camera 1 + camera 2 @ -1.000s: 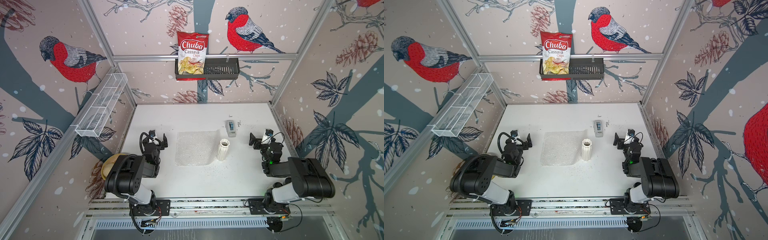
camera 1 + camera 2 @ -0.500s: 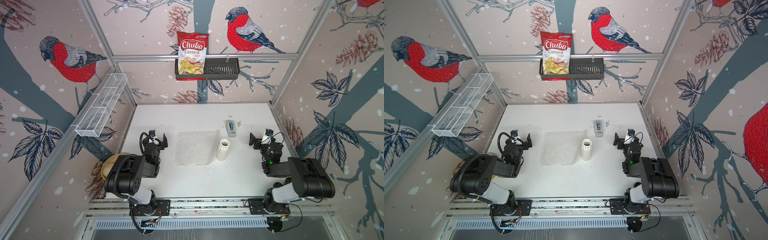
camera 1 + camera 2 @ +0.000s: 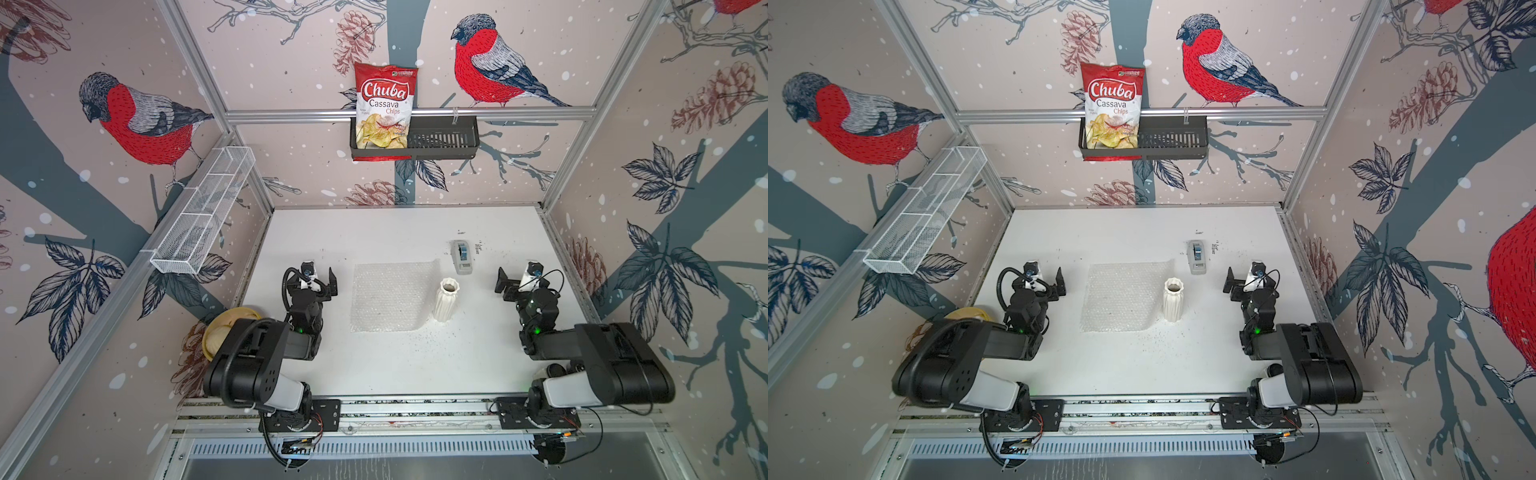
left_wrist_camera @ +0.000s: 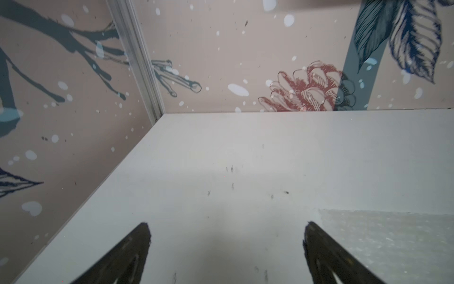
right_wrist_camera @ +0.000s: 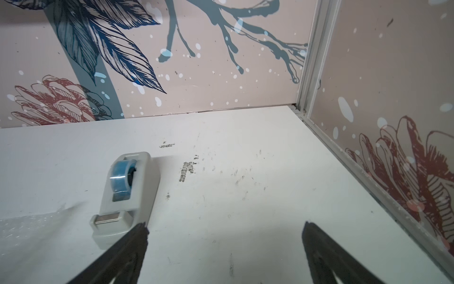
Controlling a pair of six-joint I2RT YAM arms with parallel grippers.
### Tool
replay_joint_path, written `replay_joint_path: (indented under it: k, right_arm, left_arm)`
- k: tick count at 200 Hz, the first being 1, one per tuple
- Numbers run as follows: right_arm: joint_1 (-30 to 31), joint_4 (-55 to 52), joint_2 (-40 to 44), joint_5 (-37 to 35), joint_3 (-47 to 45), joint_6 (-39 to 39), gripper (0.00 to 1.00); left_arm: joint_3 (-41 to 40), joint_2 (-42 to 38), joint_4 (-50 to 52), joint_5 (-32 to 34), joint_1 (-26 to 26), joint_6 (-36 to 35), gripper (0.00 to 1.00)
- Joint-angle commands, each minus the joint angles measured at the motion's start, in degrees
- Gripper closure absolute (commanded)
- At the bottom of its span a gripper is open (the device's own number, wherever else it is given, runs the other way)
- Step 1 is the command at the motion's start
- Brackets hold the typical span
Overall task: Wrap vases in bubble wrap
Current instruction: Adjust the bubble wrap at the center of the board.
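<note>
The vase is standing against the bubble wrap's edge (image 3: 432, 302), so my right gripper should grab its rim (image 3: 449, 284) and move the vase out of the way while my left gripper turns the sheet.
A small white ribbed vase (image 3: 446, 299) (image 3: 1173, 300) stands upright mid-table, at the right edge of the bubble wrap (image 3: 388, 296) (image 3: 1121, 297), a clear square sheet lying flat. My left gripper (image 3: 320, 277) (image 3: 1047, 277) hovers left of the sheet, open and empty; in the left wrist view the left gripper (image 4: 227, 225) frames bare table, with the bubble wrap (image 4: 393, 241) beside one finger. My right gripper (image 3: 517, 279) (image 3: 1241, 279) stands right of the vase, open and empty. The right wrist view misses the vase; the right gripper (image 5: 224, 225) is open there too.
A grey tape dispenser (image 3: 462, 257) (image 5: 127, 194) with blue tape lies behind the vase. A black basket (image 3: 440, 139) holding a chips bag (image 3: 384, 108) hangs on the back wall, a white wire basket (image 3: 203, 212) on the left wall. A yellow round object (image 3: 224, 332) sits by the left arm.
</note>
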State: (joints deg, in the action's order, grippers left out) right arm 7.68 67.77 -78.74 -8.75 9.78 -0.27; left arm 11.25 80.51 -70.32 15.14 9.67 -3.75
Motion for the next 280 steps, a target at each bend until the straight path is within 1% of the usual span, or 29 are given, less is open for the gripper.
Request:
replay_joint_path:
  k: [1, 8, 25, 32, 40, 48, 51, 55, 58, 62, 66, 72, 77, 82, 86, 97, 104, 116, 125, 140, 149, 166, 185, 200, 215, 233, 242, 254, 280]
  right_arm:
    - [3.22, -14.07, 6.94, -13.7, 6.12, -2.05, 0.0]
    - [3.68, -21.12, 9.32, -15.0, 9.72, -0.03, 0.0]
    - [3.92, -35.27, 10.74, -16.08, 18.16, 6.0, 0.0]
    - [3.83, -40.14, 10.71, -16.91, 21.41, 10.29, 0.0]
    - [3.74, -46.84, 10.4, -20.14, 24.94, 17.92, 0.0]
    - [3.47, -54.16, 9.6, -25.89, 27.85, 28.17, 0.0]
    - [3.23, -56.94, 9.32, -28.25, 28.57, 33.51, 0.01]
    - [2.41, -60.17, 8.96, -29.01, 29.74, 38.02, 0.0]
    - [1.59, -61.72, 8.76, -27.92, 30.37, 39.35, 0.01]
    - [0.16, -62.74, 8.69, -25.09, 30.98, 39.25, 0.01]
    - [-1.23, -63.37, 8.73, -20.34, 31.43, 38.9, 0.01]
    - [-2.75, -63.88, 9.02, -15.27, 31.61, 39.06, 0.01]
    - [-3.33, -63.79, 9.56, -12.54, 31.46, 39.16, 0.01]
    - [-3.33, -63.25, 10.39, -10.3, 30.87, 38.61, 0.01]
    - [-3.06, -62.53, 11.26, -8.47, 30.19, 37.77, 0.01]
    - [-0.63, -59.5, 14.49, -5.56, 27.66, 35.29, 0.01]
    - [1.36, -57.49, 16.58, -3.34, 25.96, 32.9, 0.01]
    - [5.06, -55.92, 19.94, -1.16, 23.91, 29.92, 0.01]
    - [8.16, -55.89, 22.07, -0.41, 22.88, 28.09, 0.01]
    - [13.41, -56.97, 25.51, -1.52, 21.51, 25.24, 0.0]
    - [16.47, -57.75, 27.64, -1.99, 20.76, 23.78, 0.0]
    - [21.9, -59.17, 31.68, -2.53, 19.49, 21.4, 0.0]
    - [27.9, -60.19, 36.1, -3.95, 17.94, 20.16, 0.0]
    - [31.85, -59.37, 38.19, -3.63, 15.92, 19.79, 0.0]
    - [35.66, -58.51, 38.26, -4.93, 14.28, 19.8, 0.0]
    - [39.79, -57.62, 36.65, -8.25, 13.38, 18.99, 0.0]
    - [41.49, -57.34, 35.74, -10.1, 13.42, 18.45, 0.0]
    - [43.12, -56.52, 34.82, -12.32, 13.13, 18.0, 0.0]
    - [43.77, -53.31, 32.63, -12.68, 11.22, 18.64, 0.0]
  left_arm:
    - [1.02, -9.49, 5.27, 5.2, 4.78, -4.24, 0.03]
    - [2.52, -13.57, 11.45, 3.78, 5.7, -1.86, 0.03]
    - [8.15, -21.1, 28.91, 1.52, 5.88, 11.2, 0.03]
    - [10.57, -23.53, 35.94, 0.52, 5.88, 15.29, 0.03]
    - [12.95, -25.46, 43.27, -0.83, 5.88, 19.33, 0.03]
    - [14.55, -27.05, 48.03, -2.68, 5.88, 21.82, 0.03]
    - [14.81, -27.66, 49.36, -3.19, 5.83, 22.81, 0.03]
    - [14.94, -28.51, 50.66, -3.47, 5.88, 24.28, 0.03]
    - [14.88, -29.2, 51.2, -3.46, 5.88, 25.67, 0.03]
    - [14.47, -30.14, 51.54, -2.88, 5.88, 27.35, 0.03]
    - [13.84, -31.2, 51.47, -1.82, 5.88, 29.06, 0.03]
    - [12.52, -32.98, 51.23, 0.42, 5.79, 32.29, 0.03]
    - [11.21, -34.29, 51.38, 3.64, 5.76, 36.44, 0.03]
    - [9.86, -35.93, 50.59, 4.58, 5.45, 39.18, 0.03]
    - [8.72, -37.23, 48.99, 3.52, 4.93, 39.54, 0.03]
    - [5.65, -39.48, 41.6, -3.38, 4.22, 36.01, 0.03]
    - [4.87, -39.65, 38.92, -7.29, 4.28, 35.34, 0.05]
    - [5.98, -36.87, 37.72, -12.76, 5.23, 35.15, 0.11]
    - [8.05, -33.12, 38.9, -14.48, 7.36, 34.11, 0.14]
    - [11.16, -25.99, 39.3, -13.8, 12.46, 31.29, 0.18]
    - [12.88, -21.81, 38.6, -12.82, 15.37, 30.24, 0.19]
    - [16.5, -13.98, 36.52, -13.81, 18.35, 30.22, 0.18]
    - [20.56, -4.86, 33.11, -17.49, 18.74, 31.86, 0.19]
    - [24.09, 2.35, 31.63, -20.22, 18.8, 33.06, 0.2]
    - [28.32, 9.19, 32.01, -23.62, 18.79, 34.16, 0.23]
    - [33.36, 16.4, 34.09, -27.06, 18.97, 35.42, 0.27]
    - [34.94, 19.08, 34.42, -28.4, 18.97, 35.97, 0.29]
    - [35.76, 21.62, 33.99, -29.26, 19.07, 36.75, 0.29]
    - [35.42, 24.37, 33.42, -28.47, 19.16, 37.78, 0.3]
